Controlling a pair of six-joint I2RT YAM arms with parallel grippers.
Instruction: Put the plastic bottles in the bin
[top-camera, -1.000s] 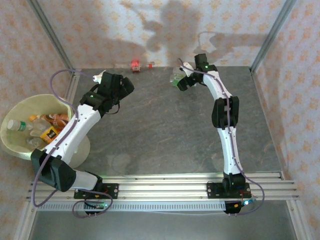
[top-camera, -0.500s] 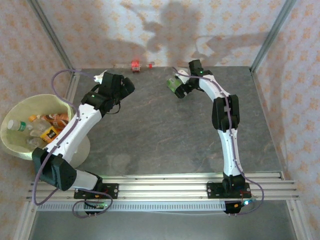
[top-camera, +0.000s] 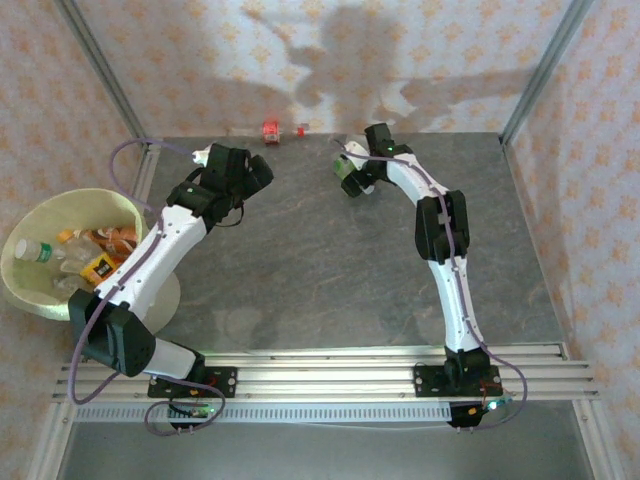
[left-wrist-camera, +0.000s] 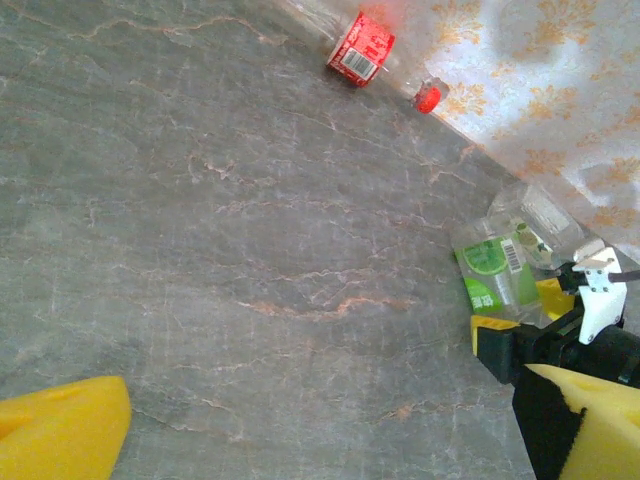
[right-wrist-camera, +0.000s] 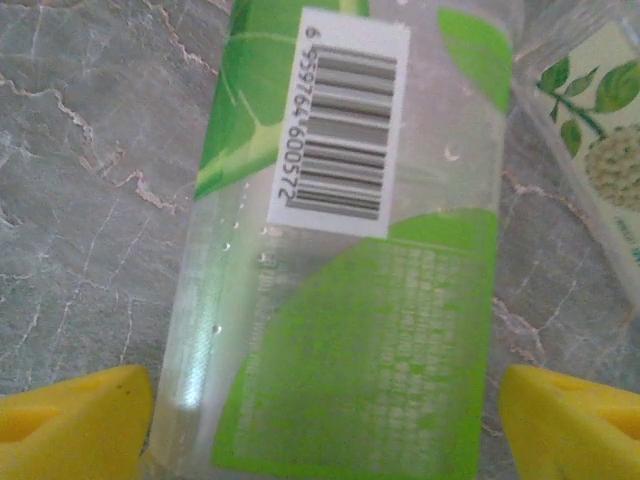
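Observation:
The clear bottle with the leaf-printed label (left-wrist-camera: 540, 222) passes behind my right gripper (left-wrist-camera: 592, 262), so I should expect its capped neck to be out of sight there.
A clear plastic bottle with a green label (right-wrist-camera: 350, 300) sits between the yellow fingertips of my right gripper (right-wrist-camera: 325, 430), which is shut on it just above the table. From above, that green bottle (top-camera: 345, 170) and the right gripper (top-camera: 356, 180) are at the back middle. A red cola-labelled bottle (top-camera: 270, 130) lies against the back wall, seen also as the red bottle (left-wrist-camera: 360, 45) in the left wrist view. My left gripper (top-camera: 256, 176) is open over bare table, left of the green bottle (left-wrist-camera: 495, 275). The pale yellow-green bin (top-camera: 30, 295) at far left holds several bottles.
Another clear bottle with a white leaf-printed label (right-wrist-camera: 600, 130) lies right beside the held one, near the back wall. Patterned walls and metal frame posts close the table's back and sides. The aluminium rail (top-camera: 320, 375) runs along the near edge.
My right gripper has swung left and slightly nearer with the green bottle in it. The left gripper has edged a little right, toward the table's middle.

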